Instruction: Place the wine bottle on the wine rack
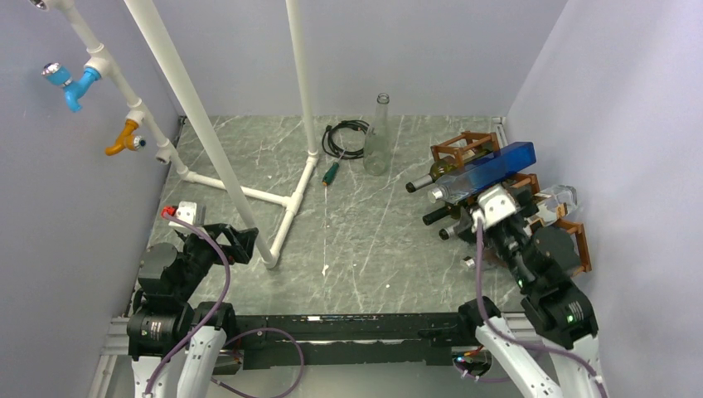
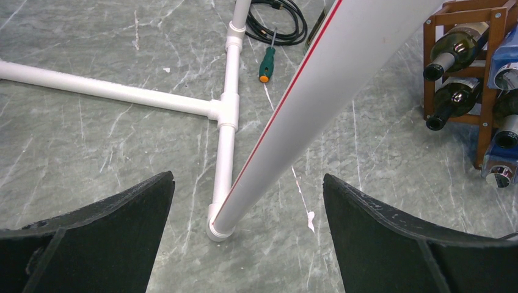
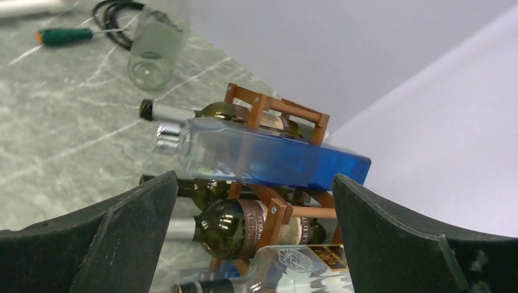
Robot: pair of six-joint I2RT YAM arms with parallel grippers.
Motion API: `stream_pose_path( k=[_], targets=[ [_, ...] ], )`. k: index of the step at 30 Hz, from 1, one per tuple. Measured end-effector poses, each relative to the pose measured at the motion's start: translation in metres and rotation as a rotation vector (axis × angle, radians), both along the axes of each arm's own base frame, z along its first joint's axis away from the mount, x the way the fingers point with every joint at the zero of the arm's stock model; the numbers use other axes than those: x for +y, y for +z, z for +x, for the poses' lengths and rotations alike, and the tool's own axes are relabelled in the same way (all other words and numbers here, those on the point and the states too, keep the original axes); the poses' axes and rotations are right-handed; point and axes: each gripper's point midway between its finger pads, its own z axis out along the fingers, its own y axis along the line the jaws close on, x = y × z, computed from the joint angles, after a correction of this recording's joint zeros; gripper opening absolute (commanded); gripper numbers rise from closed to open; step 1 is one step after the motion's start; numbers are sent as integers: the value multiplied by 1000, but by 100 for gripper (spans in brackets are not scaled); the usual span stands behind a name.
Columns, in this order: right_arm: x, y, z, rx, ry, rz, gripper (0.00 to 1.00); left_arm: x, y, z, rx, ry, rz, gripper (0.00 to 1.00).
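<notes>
The wine rack (image 1: 582,247) is crooked to the wall, so my right gripper should first grab the rack's post (image 3: 280,211) next to the blue square bottle and turn the rack straighter.
The reddish-brown wine rack (image 1: 461,146) stands at the right of the table, also seen in the right wrist view (image 3: 275,104) and the left wrist view (image 2: 464,13). Several dark wine bottles (image 3: 244,229) lie in its cells, necks toward the table's middle. A blue square bottle (image 1: 491,170) lies across its top. A clear empty bottle (image 1: 379,137) stands upright left of the rack. My right gripper (image 3: 255,177) is open just in front of the rack, holding nothing. My left gripper (image 2: 248,176) is open and empty at the near left, facing a slanted white pipe (image 2: 342,73).
A white pipe frame (image 1: 249,195) lies on the table with poles rising from it. A green-handled screwdriver (image 1: 331,173) and a coiled black cable (image 1: 344,137) lie near the clear bottle. Grey walls close in left, back and right.
</notes>
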Motion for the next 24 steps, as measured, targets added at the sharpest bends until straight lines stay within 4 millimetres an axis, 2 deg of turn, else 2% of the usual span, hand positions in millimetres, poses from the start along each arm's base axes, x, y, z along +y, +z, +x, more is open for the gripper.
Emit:
stream_pose_path(
  k=[3, 8, 9, 10, 12, 14, 16, 21, 24],
  targets=[
    [-8, 10, 21, 50, -132, 131, 100, 0, 0, 0, 0, 2, 0, 98],
    [-21, 8, 56, 161, -394, 342, 100, 1, 0, 0, 0, 3, 0, 98],
    [-24, 8, 60, 175, -439, 375, 97, 1, 0, 0, 0, 4, 0, 98],
    [-27, 6, 63, 192, -489, 405, 89, 1, 0, 0, -1, 4, 0, 98],
    [-34, 1, 67, 211, -570, 423, 72, 1, 0, 0, -2, 4, 0, 98],
    [-42, -7, 65, 226, -637, 411, 62, 1, 1, -1, -6, 4, 0, 98],
    [-51, -13, 60, 231, -693, 388, 47, 1, 1, -1, -8, 3, 0, 98],
    [-65, -26, 54, 236, -760, 316, 45, 1, 1, -1, -8, 3, 0, 98],
    [-67, -40, 54, 263, -771, 262, 48, 1, 1, -1, -8, 3, 0, 98]
  ],
)
